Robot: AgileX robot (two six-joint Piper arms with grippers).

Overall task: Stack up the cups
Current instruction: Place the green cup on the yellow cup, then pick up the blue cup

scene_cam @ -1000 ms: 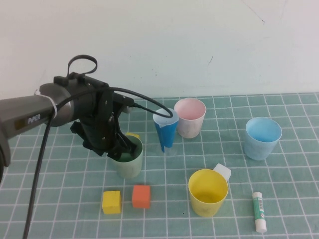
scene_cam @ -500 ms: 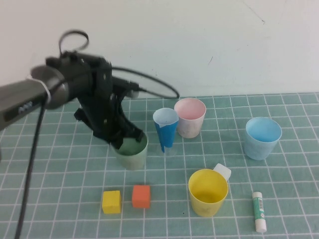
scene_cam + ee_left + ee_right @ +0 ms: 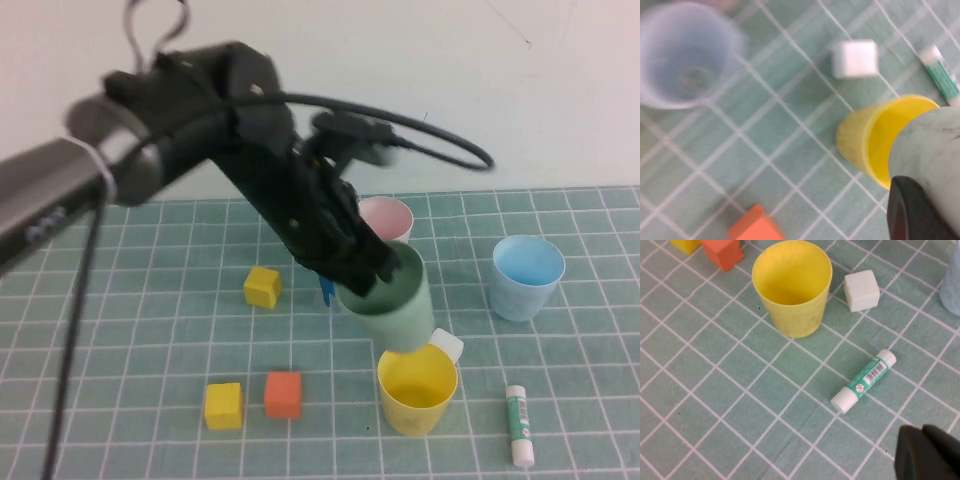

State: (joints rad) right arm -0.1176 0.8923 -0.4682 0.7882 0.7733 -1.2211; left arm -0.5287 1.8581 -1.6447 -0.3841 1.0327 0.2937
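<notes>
The green cup's base [image 3: 404, 342] is facing down toward the yellow cup's opening [image 3: 420, 372]. My left gripper goes on lowering the green cup until it nests inside the yellow cup.
My left gripper [image 3: 372, 272] is shut on the rim of the pale green cup [image 3: 392, 300] and holds it tilted in the air, just above and behind the bright yellow cup [image 3: 417, 388]. In the left wrist view the green cup [image 3: 935, 145] overlaps the yellow cup's [image 3: 867, 140] rim. The pale pink cup [image 3: 390, 214] stands behind the arm, partly hidden. The light blue cup [image 3: 527, 275] stands at the right. My right gripper [image 3: 927, 455] is out of the high view; it hovers shut off to the right, beyond the glue stick.
The dark-blue cone cup [image 3: 326, 291] is mostly hidden behind the arm. A white cube [image 3: 447, 346] sits behind the yellow cup, with a glue stick [image 3: 519, 426] to its right. One yellow cube [image 3: 263, 287] lies mid-left; another [image 3: 224, 405] and an orange cube [image 3: 283, 394] lie in front.
My left gripper has lifted the green cup off the table and carried it right, to above the yellow cup. A yellow cube shows where the cup stood.
</notes>
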